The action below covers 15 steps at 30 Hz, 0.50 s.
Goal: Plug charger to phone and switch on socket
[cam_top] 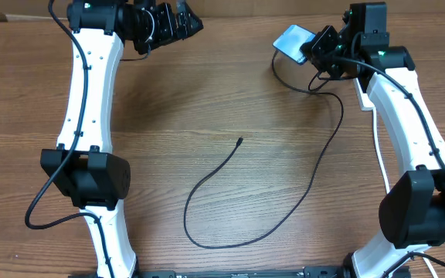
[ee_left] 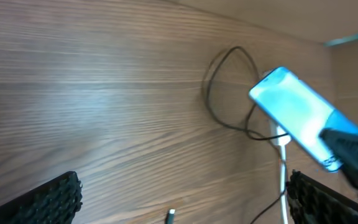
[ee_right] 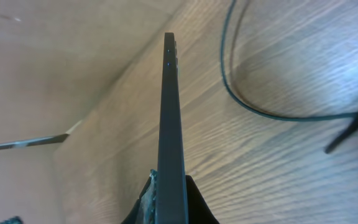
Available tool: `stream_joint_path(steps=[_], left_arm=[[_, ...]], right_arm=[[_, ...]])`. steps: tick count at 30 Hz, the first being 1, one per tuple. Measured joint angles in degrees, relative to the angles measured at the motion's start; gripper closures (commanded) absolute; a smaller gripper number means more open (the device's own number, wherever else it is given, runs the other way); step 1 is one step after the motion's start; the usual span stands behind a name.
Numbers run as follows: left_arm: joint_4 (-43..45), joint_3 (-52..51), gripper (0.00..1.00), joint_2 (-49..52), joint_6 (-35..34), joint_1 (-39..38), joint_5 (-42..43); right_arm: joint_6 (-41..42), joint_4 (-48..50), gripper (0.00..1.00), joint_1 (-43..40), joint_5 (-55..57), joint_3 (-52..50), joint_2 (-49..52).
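Next, I grab the phone by its loose end (cam_top: 286, 36) with my left gripper before plugging in, because my right gripper covers the phone's lower end (cam_top: 304, 56), where the charger goes.
My right gripper (cam_top: 315, 48) is shut on one end of the phone (cam_top: 293, 42) and holds it above the table at the back right, lit screen up. In the right wrist view the phone (ee_right: 171, 118) is edge-on between my fingers (ee_right: 194, 208). The left wrist view shows the same phone (ee_left: 297, 118) raised and tilted. The charger's black cable (cam_top: 315, 177) loops across the table, and its plug tip (cam_top: 240, 140) lies free near the middle. My left gripper (cam_top: 185, 25) hangs open at the back left, holding nothing. The plug tip (ee_left: 169, 216) lies away from its jaws. The socket is hidden.
A thick white cord (cam_top: 378, 143) runs along the table under the right arm and also shows in the left wrist view (ee_left: 283, 180). The cable's near loop (cam_top: 207, 243) reaches toward the front edge. Both arm bases stand at the front corners.
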Motion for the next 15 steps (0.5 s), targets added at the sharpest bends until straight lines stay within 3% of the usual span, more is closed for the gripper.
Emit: stream_joint_path(steps=[9, 15], left_arm=[[-3.41, -0.28, 0.0, 0.35, 4.52, -4.0, 0.15], [-7.02, -0.61, 0.0, 2.34, 5.44, -7.67, -8.7]], right_arm=[[1.18, 1.99, 0.96, 0.0, -1.92, 0.0, 0.0], [1.4, 1.66, 0.96, 0.02, -2.12, 0.0, 0.0]])
